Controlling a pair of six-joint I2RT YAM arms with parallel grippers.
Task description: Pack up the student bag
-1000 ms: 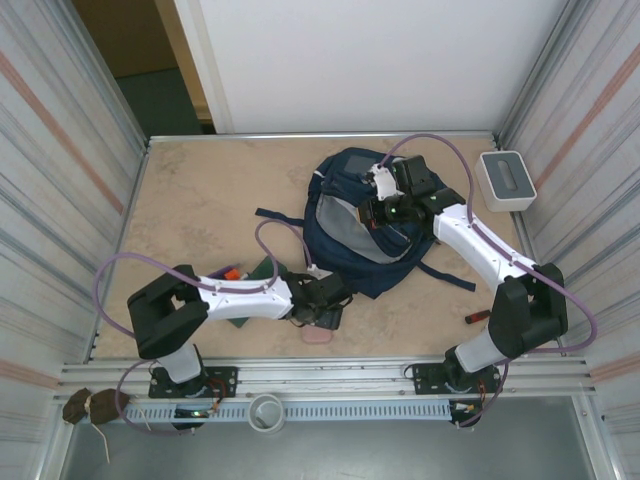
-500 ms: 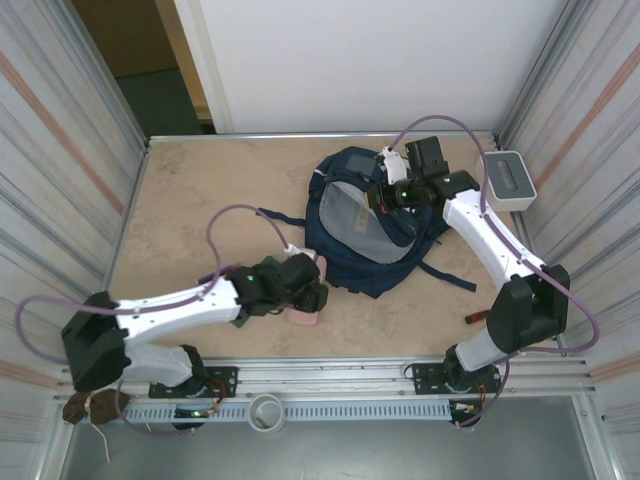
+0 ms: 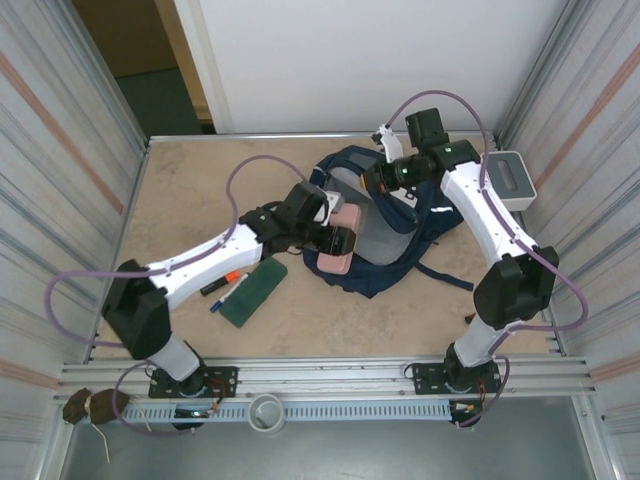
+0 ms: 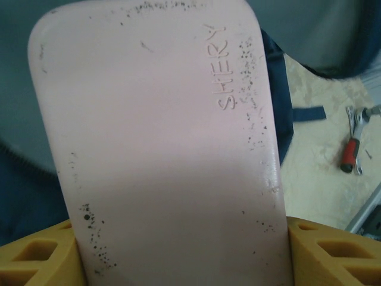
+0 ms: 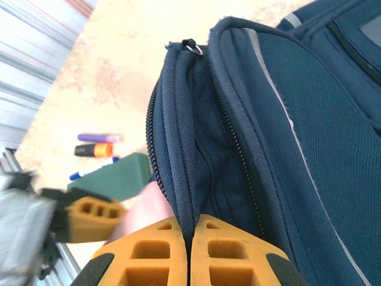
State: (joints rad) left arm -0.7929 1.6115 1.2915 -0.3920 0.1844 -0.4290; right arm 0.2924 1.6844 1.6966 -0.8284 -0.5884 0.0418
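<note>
The bag's raised edge holds the bag's opening open next to the pink case. My left gripper should keep moving in until the case is inside the grey lining [image 3: 379, 241].
The student bag [image 3: 385, 255], navy with a grey lining, lies open at the table's middle right. My right gripper [image 3: 385, 180] is shut on the fabric edge of its opening [image 5: 189, 196] and holds that edge up. My left gripper [image 3: 338, 245] is shut on a pink case [image 3: 348, 218] marked "SHERY" [image 4: 161, 149]. Its yellow fingers [image 4: 333, 250] press on the case's two long sides. The case hangs at the left rim of the bag's mouth, over the grey lining [image 4: 333, 30]. In the right wrist view the pink case [image 5: 146, 208] sits just left of the raised edge.
A green case [image 3: 252, 293] and some pens [image 3: 222, 287] lie on the table left of the bag. A white-grey box [image 3: 510, 178] stands at the back right. A red-handled tool [image 4: 350, 154] lies right of the bag. Corrugated walls close in both sides.
My left arm has lifted the pink case off the table's front and carried it back and right to the bag's mouth. The right gripper has pulled the bag's edge higher and further back.
</note>
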